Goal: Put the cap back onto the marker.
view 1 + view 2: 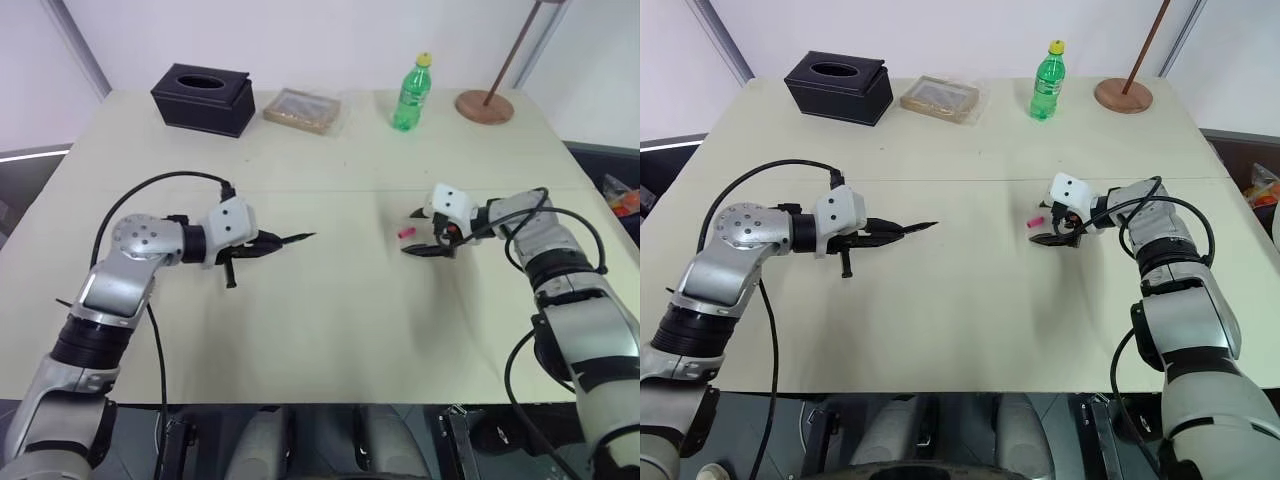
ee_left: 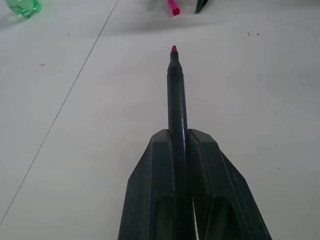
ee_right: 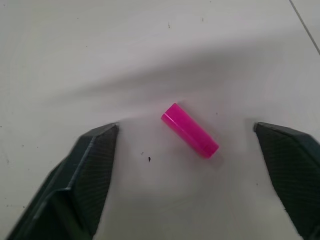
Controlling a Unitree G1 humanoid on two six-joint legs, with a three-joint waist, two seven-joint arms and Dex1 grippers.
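The pink cap's faint band (image 3: pixel 206 148) shows which end of it is closed, so the cap's plain end (image 3: pixel 172 111) will slip straight over the marker's tip when I push.
The black marker (image 1: pixel 292 240) sticks out of my left gripper (image 1: pixel 262 243), which is shut on its barrel at the left middle of the table. Its pink tip (image 2: pixel 174 49) is bare and points right, toward the cap, clear above the tabletop. The pink cap (image 3: pixel 190 130) lies on its side on the table, right of centre (image 1: pixel 406 233). My right gripper (image 1: pixel 420 242) is down over the cap and open. Its two fingers (image 3: pixel 95 160) stand on either side of the cap without touching it.
Along the far edge of the cream table (image 1: pixel 330 330) stand a black tissue box (image 1: pixel 203 98), a flat wrapped tray (image 1: pixel 301 109), a green bottle (image 1: pixel 411 95) and a round wooden base with a pole (image 1: pixel 485 105). Bare tabletop lies between the two grippers.
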